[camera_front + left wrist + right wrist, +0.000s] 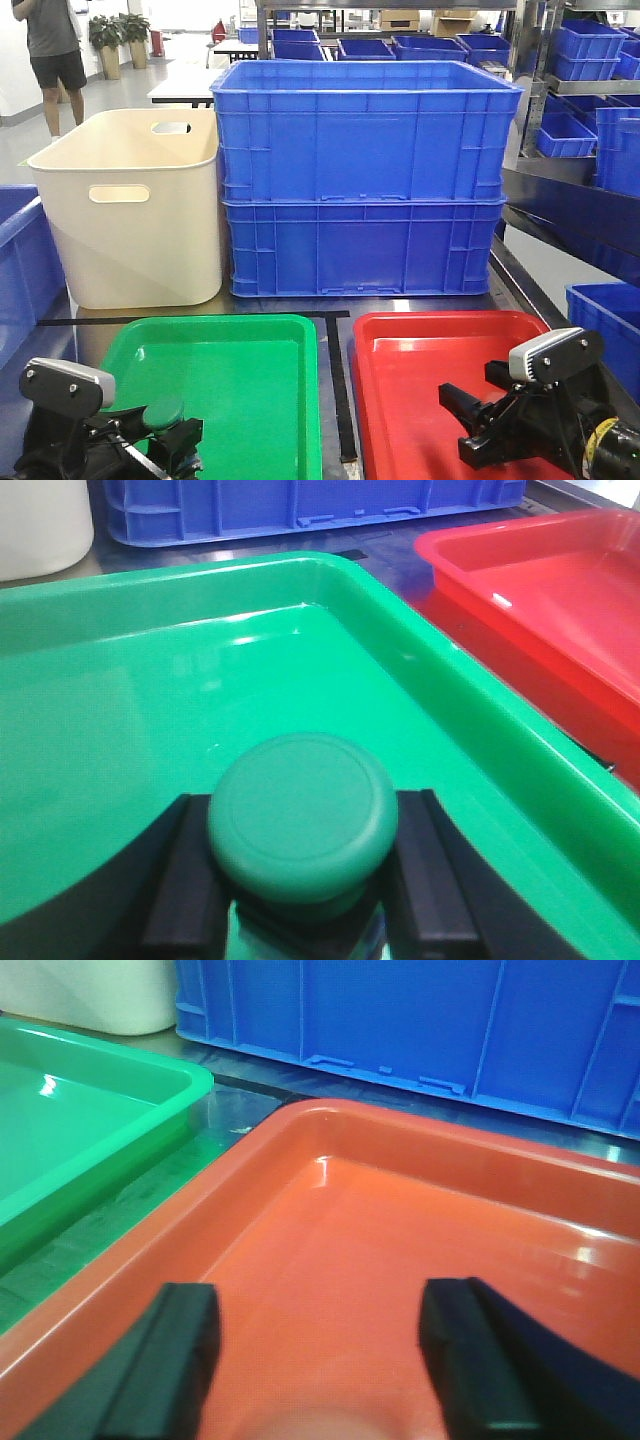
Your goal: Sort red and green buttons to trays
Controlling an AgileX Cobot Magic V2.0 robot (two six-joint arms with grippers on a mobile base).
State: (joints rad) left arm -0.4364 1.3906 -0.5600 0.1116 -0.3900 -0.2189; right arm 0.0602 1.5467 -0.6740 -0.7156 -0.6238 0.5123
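Observation:
I should expect the red button to be standing cap-up in the red tray, because a pale-red rounded shape (322,1424) shows between my right gripper's open fingers.
My left gripper (172,432) is shut on the green button (163,412) and holds it cap-up over the near part of the green tray (250,325). In the left wrist view the green button (300,815) sits between the black fingers (185,875), above the green tray's floor (150,700). My right gripper (468,422) is open over the red tray (440,320). In the right wrist view its jaws (322,1300) stand wide apart over the red tray (400,1125). A blurred pale-red rounded shape (300,1425) shows at the bottom edge; I cannot tell whether it is the red button.
Two stacked blue crates (365,180) and a cream tub (130,210) stand right behind the trays. A black tape strip (340,390) runs between the trays. More blue crates stand at the left edge (20,250) and the right (610,320).

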